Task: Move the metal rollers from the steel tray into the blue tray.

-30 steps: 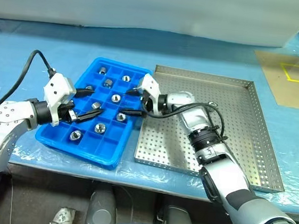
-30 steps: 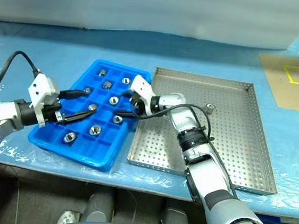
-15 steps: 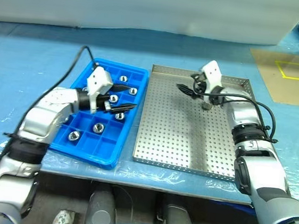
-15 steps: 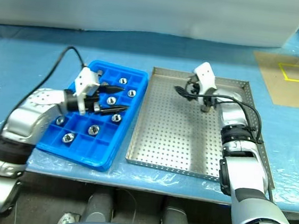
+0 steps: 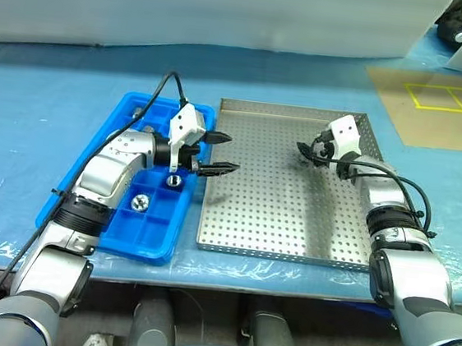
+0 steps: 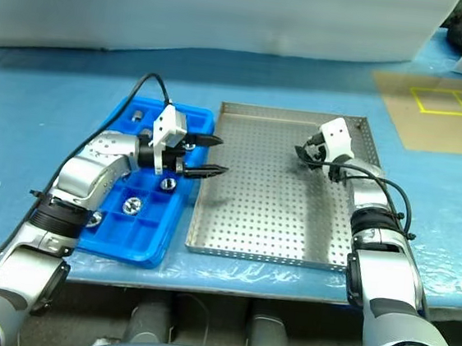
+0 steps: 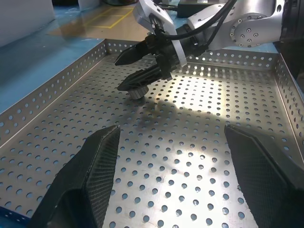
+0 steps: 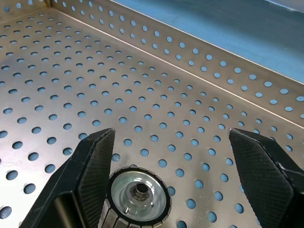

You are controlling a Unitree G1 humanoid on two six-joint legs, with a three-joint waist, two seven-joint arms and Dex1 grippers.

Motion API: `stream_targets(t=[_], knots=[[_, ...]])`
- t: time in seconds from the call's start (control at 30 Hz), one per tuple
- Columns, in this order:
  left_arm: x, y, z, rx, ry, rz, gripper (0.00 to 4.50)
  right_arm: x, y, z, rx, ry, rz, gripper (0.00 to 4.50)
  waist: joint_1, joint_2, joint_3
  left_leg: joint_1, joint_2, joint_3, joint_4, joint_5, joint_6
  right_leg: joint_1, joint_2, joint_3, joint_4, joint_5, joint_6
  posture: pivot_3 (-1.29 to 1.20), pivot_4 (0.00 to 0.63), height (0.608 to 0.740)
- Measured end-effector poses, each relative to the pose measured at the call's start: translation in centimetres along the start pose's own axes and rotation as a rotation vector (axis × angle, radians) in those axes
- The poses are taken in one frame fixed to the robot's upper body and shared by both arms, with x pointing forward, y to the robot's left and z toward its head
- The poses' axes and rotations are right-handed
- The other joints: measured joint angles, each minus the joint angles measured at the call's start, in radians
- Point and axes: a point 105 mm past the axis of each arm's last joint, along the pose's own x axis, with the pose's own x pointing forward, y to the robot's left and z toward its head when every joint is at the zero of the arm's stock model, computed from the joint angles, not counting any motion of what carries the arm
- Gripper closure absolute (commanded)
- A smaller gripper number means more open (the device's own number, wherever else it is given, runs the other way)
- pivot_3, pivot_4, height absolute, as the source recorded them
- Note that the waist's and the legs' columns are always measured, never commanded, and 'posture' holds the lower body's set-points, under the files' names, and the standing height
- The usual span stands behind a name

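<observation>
The robot's left gripper is stretched over the blue tray's edge (image 5: 204,152), so it should move out of the way before the right gripper brings the metal roller to an empty front compartment (image 5: 153,229).
The steel tray (image 5: 276,219) lies mid-table with the blue tray (image 5: 142,248) against its left side. One metal roller (image 8: 137,192) stands upright on the steel tray's perforated floor, between the spread fingers of my right gripper (image 8: 171,133) and close to one finger (image 8: 95,161). That gripper (image 5: 303,152) is open, low over the tray's far right part. Rollers (image 5: 174,181) (image 5: 139,203) sit in the blue tray's compartments. My left gripper (image 5: 231,154) is open and empty, level over the steel tray's left rim and pointing right.
Blue plastic sheeting (image 5: 22,118) covers the table. A brown board with yellow lines (image 5: 425,98) lies at the far right. A black cable (image 5: 161,91) arcs over the blue tray from the left wrist. A pale wall (image 5: 232,8) closes the back.
My right gripper has swung from the blue tray across to the steel tray's far right, around a roller. The left gripper has moved right to the trays' shared edge. The camera view also shifted.
</observation>
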Motion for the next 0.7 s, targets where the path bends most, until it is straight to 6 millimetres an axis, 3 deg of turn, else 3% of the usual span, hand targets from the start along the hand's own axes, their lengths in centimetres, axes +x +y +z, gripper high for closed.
stream_targets(t=[0.27, 0.47, 0.57, 0.7], knots=[[0.3, -0.1, -0.2, -0.005, -0.004, -0.005, 0.80, -0.1, 0.6, -1.2, 0.010, 0.022, 0.014, 0.57, 0.001, 0.000, 0.000, 0.000, 0.000, 0.001, 0.000, -0.001, 0.001, 0.000, 0.000, 0.000, -0.001, 0.000, 0.000, -0.11, 0.150, 0.740], [0.3, -0.1, -0.2, -0.005, -0.003, -0.004, 0.80, 0.0, 1.1, -1.0, -0.010, 0.017, 0.035, 0.57, 0.000, 0.000, 0.000, 0.000, 0.000, 0.001, 0.000, -0.001, 0.001, 0.000, 0.000, 0.001, -0.001, 0.000, 0.000, -0.11, 0.150, 0.740], [0.2, -0.1, -0.3, -0.005, 0.000, -0.003, 0.80, 0.0, 1.3, -1.2, -0.009, 0.022, 0.042, 1.16, 0.001, 0.000, 0.000, 0.000, 0.000, 0.001, 0.000, -0.001, 0.001, 0.000, 0.000, 0.001, -0.001, 0.000, 0.000, -0.10, 0.150, 0.740], [0.2, -0.1, -0.4, -0.006, 0.004, -0.001, 0.80, -0.1, 2.0, -2.3, 0.006, 0.043, 0.071, 2.51, 0.001, 0.000, 0.000, 0.000, 0.000, 0.002, 0.000, -0.001, 0.001, 0.000, 0.000, 0.001, -0.001, 0.000, 0.000, -0.10, 0.150, 0.740]])
